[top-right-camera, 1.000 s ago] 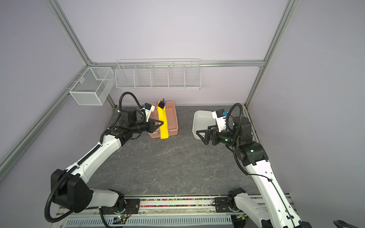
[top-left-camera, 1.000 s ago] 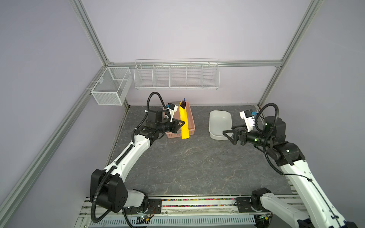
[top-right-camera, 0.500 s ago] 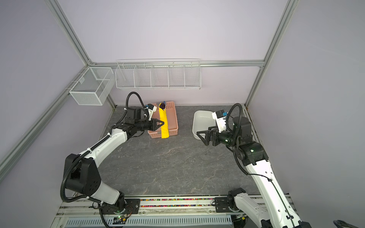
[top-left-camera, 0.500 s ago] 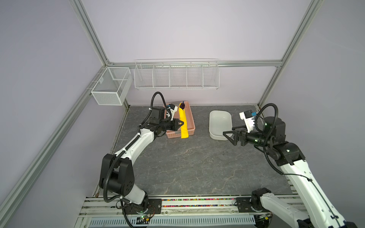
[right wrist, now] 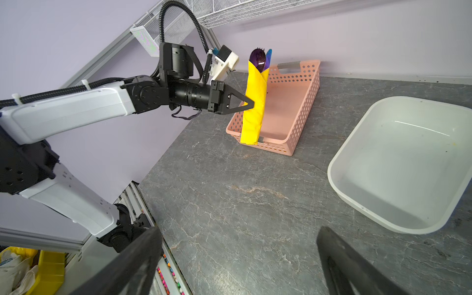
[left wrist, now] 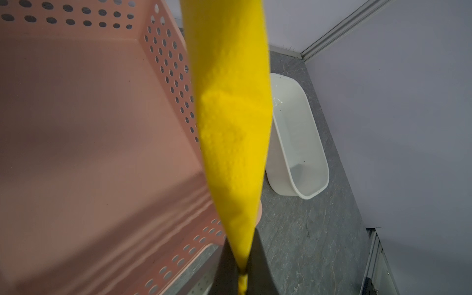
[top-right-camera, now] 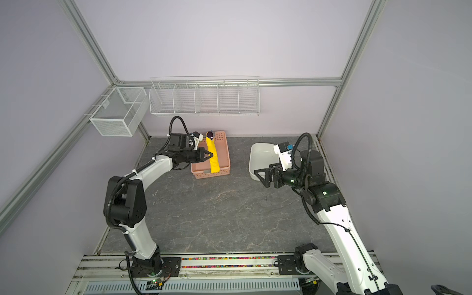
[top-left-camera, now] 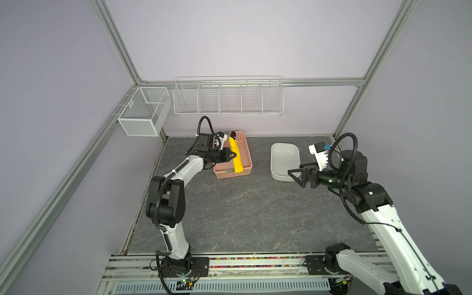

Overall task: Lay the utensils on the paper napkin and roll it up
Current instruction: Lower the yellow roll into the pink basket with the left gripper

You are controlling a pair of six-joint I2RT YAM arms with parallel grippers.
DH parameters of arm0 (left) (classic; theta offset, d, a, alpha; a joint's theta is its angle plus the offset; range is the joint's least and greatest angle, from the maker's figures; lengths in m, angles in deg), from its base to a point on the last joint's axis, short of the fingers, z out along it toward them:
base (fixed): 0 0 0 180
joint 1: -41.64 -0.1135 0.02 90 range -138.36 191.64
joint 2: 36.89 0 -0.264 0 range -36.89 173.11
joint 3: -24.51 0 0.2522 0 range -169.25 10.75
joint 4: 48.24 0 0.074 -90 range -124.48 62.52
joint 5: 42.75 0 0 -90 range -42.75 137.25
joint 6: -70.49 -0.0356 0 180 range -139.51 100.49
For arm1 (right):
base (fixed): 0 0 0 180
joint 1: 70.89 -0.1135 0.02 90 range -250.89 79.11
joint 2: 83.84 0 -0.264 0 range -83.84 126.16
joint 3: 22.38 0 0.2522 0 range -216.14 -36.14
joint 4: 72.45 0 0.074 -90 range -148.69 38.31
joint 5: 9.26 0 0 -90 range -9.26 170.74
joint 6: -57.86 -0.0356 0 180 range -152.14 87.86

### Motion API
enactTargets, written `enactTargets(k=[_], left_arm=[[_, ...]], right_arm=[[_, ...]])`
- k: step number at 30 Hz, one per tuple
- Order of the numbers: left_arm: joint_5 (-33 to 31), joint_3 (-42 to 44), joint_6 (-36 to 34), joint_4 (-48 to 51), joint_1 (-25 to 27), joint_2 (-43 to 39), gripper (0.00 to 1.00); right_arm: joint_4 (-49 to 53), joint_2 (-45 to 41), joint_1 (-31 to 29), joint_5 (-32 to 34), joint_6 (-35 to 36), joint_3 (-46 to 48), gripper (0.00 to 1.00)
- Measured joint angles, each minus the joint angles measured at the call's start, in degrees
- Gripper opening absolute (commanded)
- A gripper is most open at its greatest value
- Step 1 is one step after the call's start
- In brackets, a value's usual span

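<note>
The napkin roll (top-left-camera: pixel 238 164) is in line with the pink basket's long side, so the robot's left gripper keeps lowering it until it rests on the basket's bottom (top-left-camera: pixel 244 154).
The yellow paper napkin (right wrist: pixel 254 107) is rolled into a slim tube that is held slanting over the pink basket (right wrist: pixel 304 107). Glossy purple heads of the utensils (right wrist: pixel 258 57) poke out of its top end. My left gripper (right wrist: pixel 252 104) is shut on the roll's middle, and in the left wrist view the napkin (left wrist: pixel 235 127) runs up from the closed jaws of the left gripper (left wrist: pixel 242 275). Both top views show the napkin roll (top-left-camera: pixel 236 158) (top-right-camera: pixel 213 158) above the basket (top-left-camera: pixel 231 175). My right gripper (top-left-camera: pixel 295 178) (right wrist: pixel 237 255) hovers open and empty beside the white tub (top-left-camera: pixel 284 153).
The white tub (right wrist: pixel 398 158) is empty and stands to the right of the pink basket (top-right-camera: pixel 212 175). A wire rack (top-left-camera: pixel 228 98) hangs on the back wall and a mesh box (top-left-camera: pixel 144 111) on the left wall. Bare grey tabletop (top-left-camera: pixel 250 212) lies in front.
The left arm has moved down and across, with the roll now lower over the basket. The right arm has not moved.
</note>
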Motion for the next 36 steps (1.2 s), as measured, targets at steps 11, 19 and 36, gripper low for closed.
enactTargets(k=[11,19,36], left_arm=[[5.2,-17.4,4.2,3.6,-2.2,15.6,0.00],[6.6,-30.0,1.7,15.1,-2.2,25.9,0.00],[8.8,-50.2,-0.2,28.9,-1.2,42.7,0.00]], right_arm=[[0.0,0.9,0.3,-0.2,0.6,0.0,0.98],[0.1,1.3,0.7,-0.5,1.0,0.0,0.98],[0.1,2.5,1.1,-1.3,1.4,0.0,0.98]])
